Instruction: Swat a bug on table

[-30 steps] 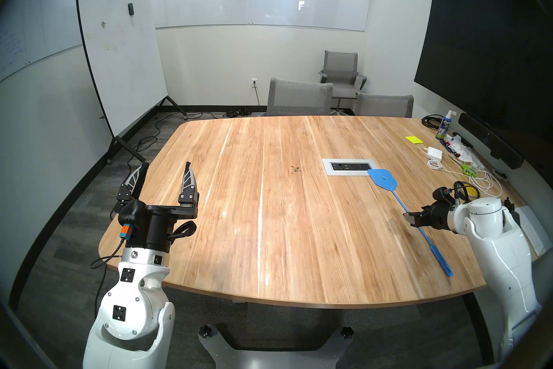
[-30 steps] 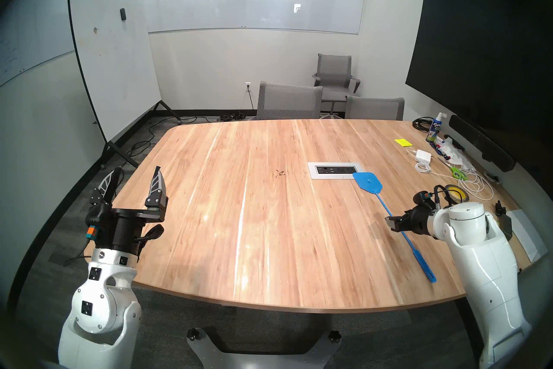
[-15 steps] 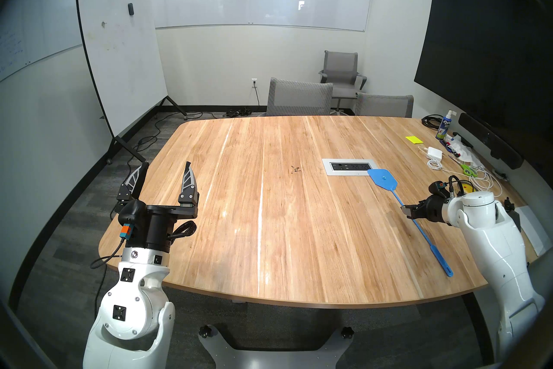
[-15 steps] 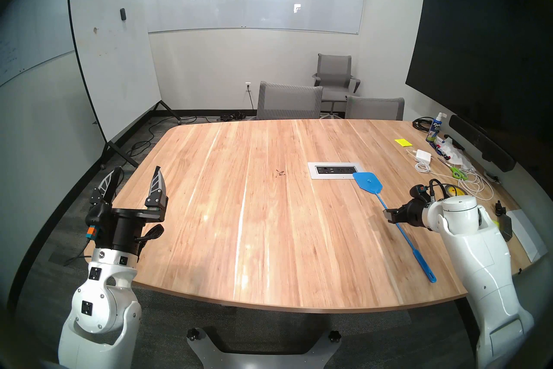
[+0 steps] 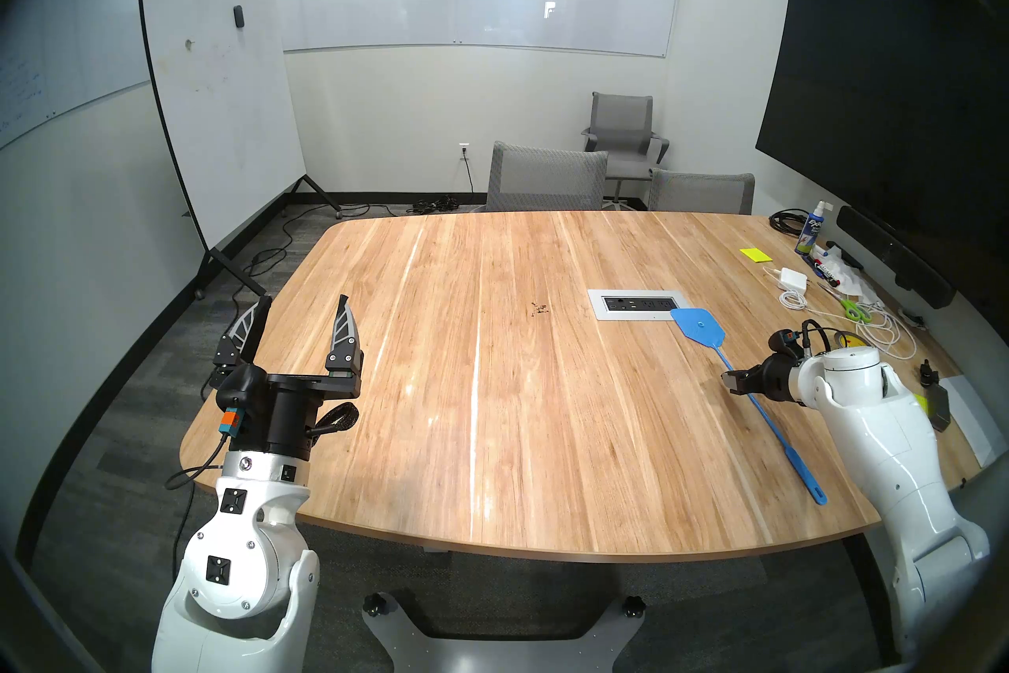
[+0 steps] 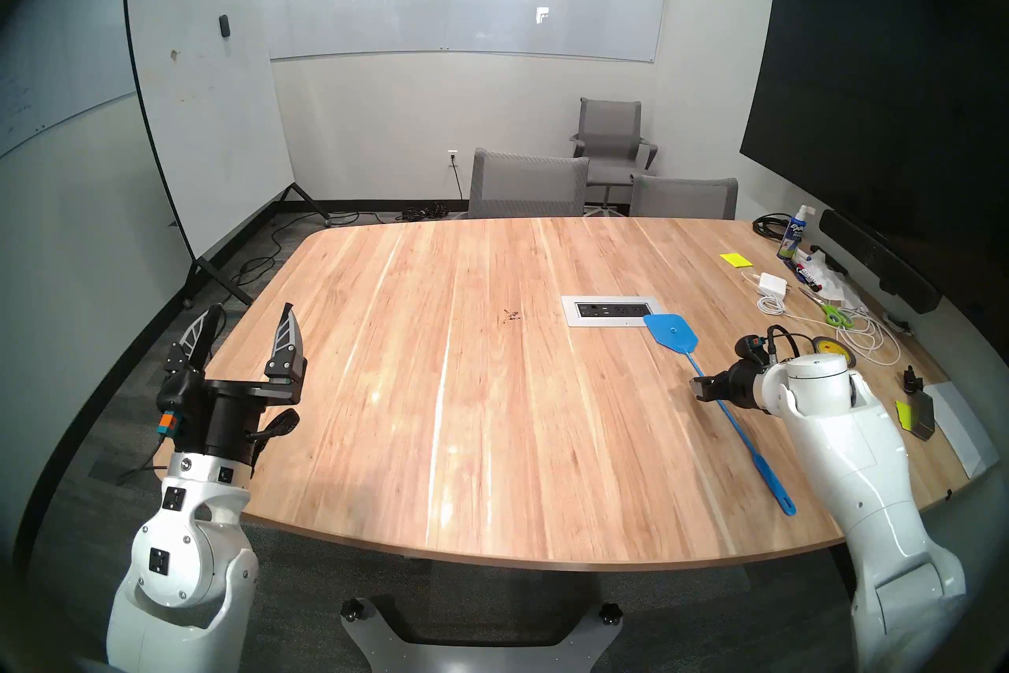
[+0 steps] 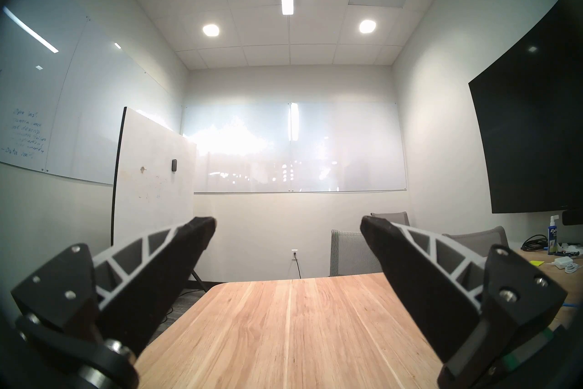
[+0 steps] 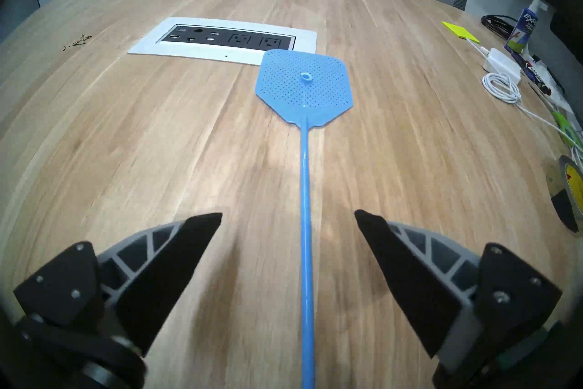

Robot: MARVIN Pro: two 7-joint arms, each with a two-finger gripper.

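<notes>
The blue fly swatter's head (image 5: 699,326) will stay stiffly in line when the robot carries it, because the thin handle (image 5: 769,417) runs straight into its flat base.
The bug (image 5: 540,310) is a tiny dark speck cluster near the middle of the wooden table (image 5: 491,437), left of the outlet panel (image 5: 636,304); the right wrist view has the bug (image 8: 79,41) at far left. A blue fly swatter (image 5: 698,326) lies flat, with its head by the panel and its handle running toward the near right edge. My right gripper (image 5: 729,378) hovers open over the handle, which passes between the fingers (image 8: 372,230) untouched. My left gripper (image 5: 304,299) stands open and empty at the table's left edge, pointing up.
A white charger (image 5: 793,278), coiled cables (image 5: 879,333), green scissors (image 5: 854,311), a tape roll (image 8: 571,186), a yellow sticky pad (image 5: 755,254) and a spray bottle (image 5: 813,232) crowd the right side. Grey chairs (image 5: 546,180) stand at the far edge and a whiteboard (image 5: 218,98) at the left.
My right arm has shifted left and away along the swatter handle, toward its head, with the gripper still open. The swatter, the bug and the left arm have not moved.
</notes>
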